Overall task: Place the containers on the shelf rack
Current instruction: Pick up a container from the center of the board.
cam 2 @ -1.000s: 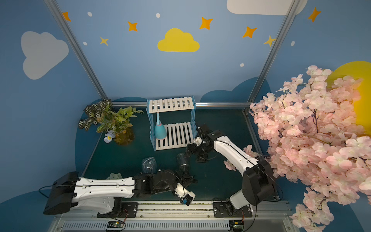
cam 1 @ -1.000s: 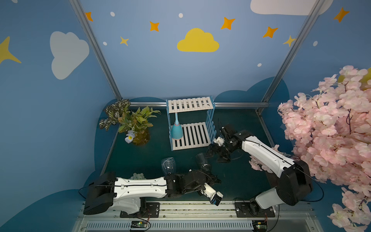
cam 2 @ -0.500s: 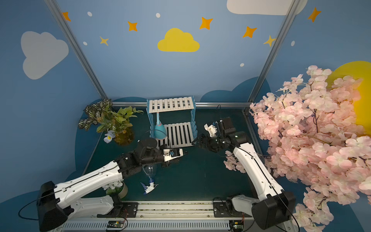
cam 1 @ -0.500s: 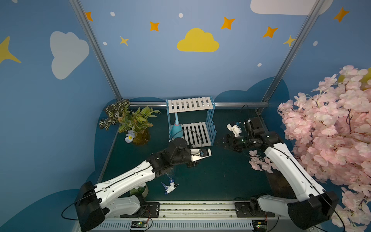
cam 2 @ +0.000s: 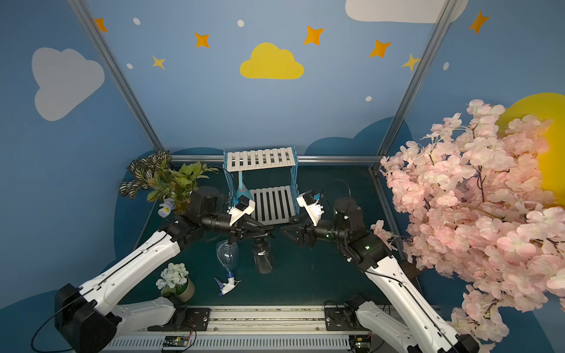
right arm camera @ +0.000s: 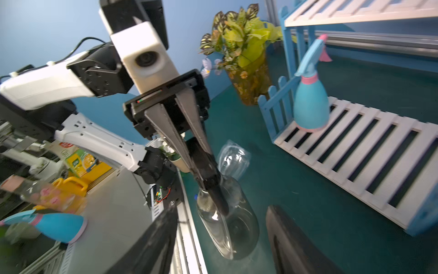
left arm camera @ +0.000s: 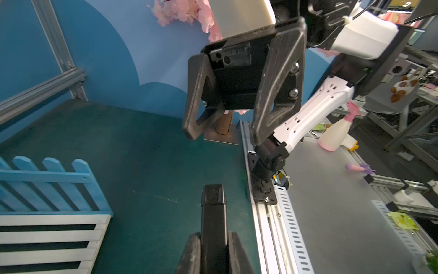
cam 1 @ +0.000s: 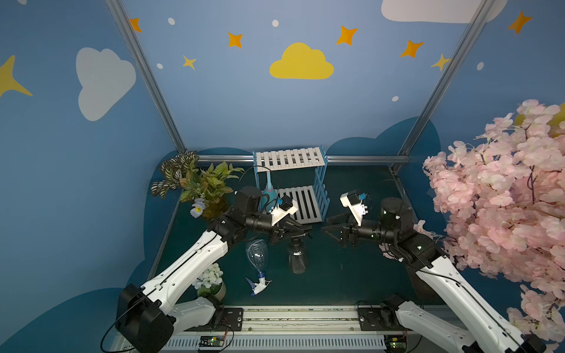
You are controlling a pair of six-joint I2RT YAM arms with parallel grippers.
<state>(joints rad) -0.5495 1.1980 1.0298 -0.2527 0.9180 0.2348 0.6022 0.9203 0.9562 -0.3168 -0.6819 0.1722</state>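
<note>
Next, I swing my left gripper round to face the lower shelf's free slats [cam 1: 303, 201], because it holds the smoky black bottle [cam 1: 298, 259] and points across at my right gripper.
The smoky black bottle [cam 1: 297, 258] hangs by its spray head from my left gripper [cam 1: 302, 230], which is shut on it over the middle of the table. The left wrist view shows the black nozzle [left arm camera: 213, 204] clamped between the left gripper's [left arm camera: 213, 239] fingers. My right gripper [cam 1: 325, 225] stands open a short way right of the bottle, facing it and not touching. The light blue bottle [cam 1: 269, 191] stands on the lower shelf of the shelf rack [cam 1: 289, 157]. On the table, the clear bottle [cam 1: 256, 253] lies on its side.
A leafy potted plant [cam 1: 198, 183] stands left of the rack. A small pot of white flowers [cam 1: 212, 281] sits near the front left. The pink blossom tree [cam 1: 504, 198] fills the right side, close behind my right arm.
My left arm rose from the front edge to mid-table, now with the black bottle. The clear bottle, already on its side a second ago, still lies tipped over. My right gripper drew back and its jaws narrowed.
</note>
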